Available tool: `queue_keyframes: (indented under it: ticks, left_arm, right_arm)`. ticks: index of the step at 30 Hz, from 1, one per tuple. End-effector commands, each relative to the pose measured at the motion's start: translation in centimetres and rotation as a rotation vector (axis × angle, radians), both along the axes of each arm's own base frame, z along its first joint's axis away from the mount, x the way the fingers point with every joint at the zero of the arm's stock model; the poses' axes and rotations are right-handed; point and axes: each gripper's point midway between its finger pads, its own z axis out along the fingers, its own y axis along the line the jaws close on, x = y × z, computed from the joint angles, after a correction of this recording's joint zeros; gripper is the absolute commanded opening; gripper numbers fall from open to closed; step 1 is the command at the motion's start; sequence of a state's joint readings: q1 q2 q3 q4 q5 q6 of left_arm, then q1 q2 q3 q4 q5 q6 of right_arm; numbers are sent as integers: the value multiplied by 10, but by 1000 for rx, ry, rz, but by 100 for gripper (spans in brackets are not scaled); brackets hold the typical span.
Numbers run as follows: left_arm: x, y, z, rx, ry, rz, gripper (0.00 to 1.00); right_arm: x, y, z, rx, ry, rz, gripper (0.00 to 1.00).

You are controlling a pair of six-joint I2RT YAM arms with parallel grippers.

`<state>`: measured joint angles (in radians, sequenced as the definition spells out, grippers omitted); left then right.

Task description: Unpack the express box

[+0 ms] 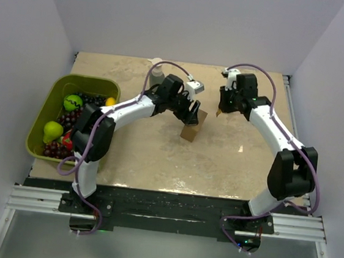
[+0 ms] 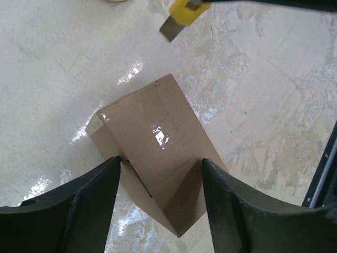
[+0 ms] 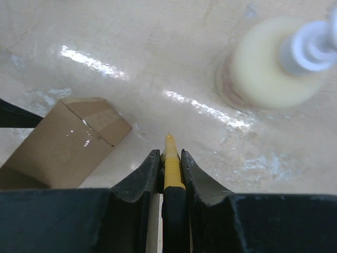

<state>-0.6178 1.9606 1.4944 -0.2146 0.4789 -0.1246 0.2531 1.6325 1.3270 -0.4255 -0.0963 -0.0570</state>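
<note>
The express box (image 1: 189,133) is tilted between my left gripper's fingers, so my right gripper should pull the knife (image 1: 218,113) back while my left gripper lays the box down flat.
The express box (image 1: 191,130), a small brown carton with its flaps closed, sits tilted in the middle of the table. In the left wrist view the express box (image 2: 152,132) lies between my left gripper's (image 2: 161,161) two fingers, which touch its two sides. From above, the left gripper (image 1: 193,114) hangs right over it. My right gripper (image 1: 225,105) hovers a little to the right of the box, shut on a yellow and black utility knife (image 3: 172,174). The knife's tip points at the bare table beside the express box (image 3: 63,142). Its blade (image 2: 171,29) shows beyond the box.
A green bin (image 1: 46,106) with a pear, grapes and other fruit stands at the left edge. A white pump bottle (image 1: 156,72) stands at the back, close ahead of the right gripper (image 3: 169,153) as the pump bottle (image 3: 274,60).
</note>
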Motion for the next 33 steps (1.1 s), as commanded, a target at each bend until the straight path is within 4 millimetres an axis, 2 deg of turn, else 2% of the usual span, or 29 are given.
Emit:
queue_keyframes:
  ticks: [1,4,7,11,15,16,17,18,19,20,22,23,24,25,26,27,28,29,31,32,33]
  left_arm:
    - [13,-7,6,96,-145,-46,63]
    - [-4,-27,7,163,-219,-171,57]
    - [-20,-39,-1,208,-217,-283,53]
    - [-46,-45,-11,250,-217,-412,49]
    - [-69,-37,-15,307,-345,-478,49]
    - [-79,-41,-15,307,-373,-503,51]
    - [-88,-35,-25,331,-377,-516,52]
    - [-90,-39,-14,309,-425,-516,53]
    - [-95,-40,-13,301,-428,-522,56]
    - [-97,-41,-4,276,-438,-514,58]
    - [-93,-40,11,250,-442,-464,63]
    - [-92,-38,34,197,-478,-443,65]
    - [-89,-35,46,160,-484,-416,67]
    - [-75,-23,59,136,-498,-356,72]
    - [-70,-15,78,83,-526,-317,76]
    - [-66,-7,84,51,-495,-278,78]
    - [-48,13,87,39,-474,-221,82]
    - [-46,22,85,26,-440,-207,82]
    - [-33,41,76,43,-389,-147,83]
    - [-29,45,69,58,-377,-128,84]
    - [-28,45,67,47,-364,-118,84]
  right_arm:
    - [-5,-22,54,18,-102,-21,0]
    - [-12,-25,62,14,-121,-22,0]
    - [-17,-34,74,8,-152,-41,0]
    - [-21,-63,91,-17,-185,-94,0]
    - [-27,-69,108,-23,-216,-99,0]
    - [-28,-67,108,-16,-215,-97,0]
    - [-29,-66,107,-5,-211,-99,0]
    - [-30,-64,106,5,-204,-93,0]
    - [-31,-64,104,11,-198,-92,0]
    - [-34,-62,100,16,-188,-85,0]
    - [-37,-57,96,37,-180,-54,0]
    - [-40,-54,87,47,-160,-42,0]
    - [-42,-51,82,60,-153,-29,0]
    - [-43,-44,82,95,-154,0,0]
    - [-48,-37,73,125,-132,21,0]
    - [-46,-31,75,153,-152,45,0]
    - [-50,-22,81,200,-167,79,0]
    - [-53,-20,71,236,-143,59,0]
    - [-51,-17,81,292,-189,39,0]
    - [-55,-17,82,329,-197,13,0]
    - [-53,-16,92,351,-246,10,0]
